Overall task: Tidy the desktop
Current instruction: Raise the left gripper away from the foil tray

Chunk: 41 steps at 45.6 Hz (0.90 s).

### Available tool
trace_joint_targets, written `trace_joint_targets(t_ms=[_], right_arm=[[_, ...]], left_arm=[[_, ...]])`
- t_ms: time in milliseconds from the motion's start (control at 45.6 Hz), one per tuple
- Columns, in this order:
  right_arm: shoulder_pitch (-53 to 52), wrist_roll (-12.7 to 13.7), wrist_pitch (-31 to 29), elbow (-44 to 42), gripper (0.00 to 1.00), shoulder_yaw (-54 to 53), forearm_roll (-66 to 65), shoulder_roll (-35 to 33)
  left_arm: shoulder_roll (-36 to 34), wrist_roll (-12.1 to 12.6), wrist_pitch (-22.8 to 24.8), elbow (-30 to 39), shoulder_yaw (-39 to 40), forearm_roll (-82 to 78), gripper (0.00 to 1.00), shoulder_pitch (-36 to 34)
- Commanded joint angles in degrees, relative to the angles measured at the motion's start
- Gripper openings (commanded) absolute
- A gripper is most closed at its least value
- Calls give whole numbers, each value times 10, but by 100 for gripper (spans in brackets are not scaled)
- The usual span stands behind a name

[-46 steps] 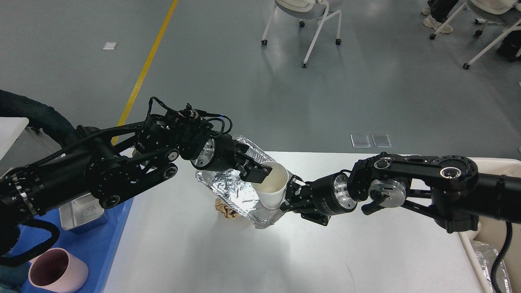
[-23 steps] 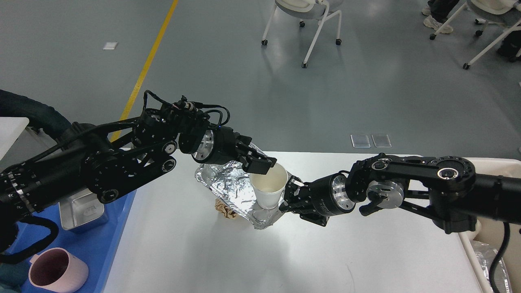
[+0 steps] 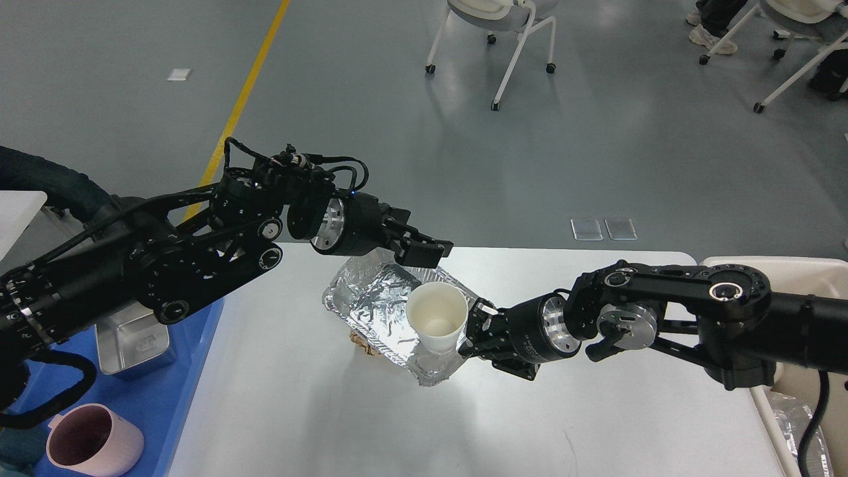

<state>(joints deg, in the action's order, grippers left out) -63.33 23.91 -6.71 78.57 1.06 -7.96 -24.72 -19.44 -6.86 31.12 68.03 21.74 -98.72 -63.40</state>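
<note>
A deeply crinkled brown edge [image 3: 360, 340] shows from under the foil tray, so the paper ball [image 3: 366, 344] will stay bunched in one bulky wad when I lift it.
The white desktop [image 3: 318, 411] fills the lower middle of the head view. My right gripper [image 3: 472, 329] is shut on the near-right edge of a crumpled foil tray [image 3: 371, 301] and holds it tilted just above the desktop. A white paper cup [image 3: 437, 317] stands in that end of the tray, mouth up, right against the gripper's fingers. My left gripper [image 3: 427, 254] hovers empty a little above the cup's rim and the tray's far edge, jaws slightly apart. A brown crumpled paper ball [image 3: 360, 342] lies on the desktop, mostly hidden under the tray.
A blue tray [image 3: 159, 397] at the left holds a metal box [image 3: 136, 344] and a pink mug [image 3: 93, 442]. A cream bin [image 3: 795, 391] with foil inside stands at the desktop's right edge. Chairs stand far back on the grey floor.
My left gripper let go of the cup's rim and rose up and back. The foil tray and cup sank a little lower with my right gripper.
</note>
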Motion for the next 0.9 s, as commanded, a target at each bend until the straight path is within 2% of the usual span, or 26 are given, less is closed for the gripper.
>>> trace_joint_targets(t_ms=[0,153,263,548,570,658,789,877], right_arm=[[2,0,1,-1,0,0,0,0],[0,0,1,0,0,-7,1,-1],[0,0,1,1,0,-11,3,-5],[-16,1,-5,-6,0,-36,10,-9],[-15,0,-7,-7,0,-36,10,-10],[-14,0,-7,-8,0,-36,10,-10],[-14,0,-6,-8,0,-35,8,-9],[-14,0,-5,-7,0,-36,8,-9]], left_arm=[[-13,1,2,0,20,22,97,-2],[-44,2,6,0,39,40,97,-6],[-90,2,18,1,54,59,97,-6],[-284,-1,65,10,44,150,97,12],[-318,-3,75,11,51,156,97,21],[-376,-18,87,11,52,162,97,34],[-438,-40,68,12,54,165,97,67],[-466,-43,5,11,57,190,97,88]])
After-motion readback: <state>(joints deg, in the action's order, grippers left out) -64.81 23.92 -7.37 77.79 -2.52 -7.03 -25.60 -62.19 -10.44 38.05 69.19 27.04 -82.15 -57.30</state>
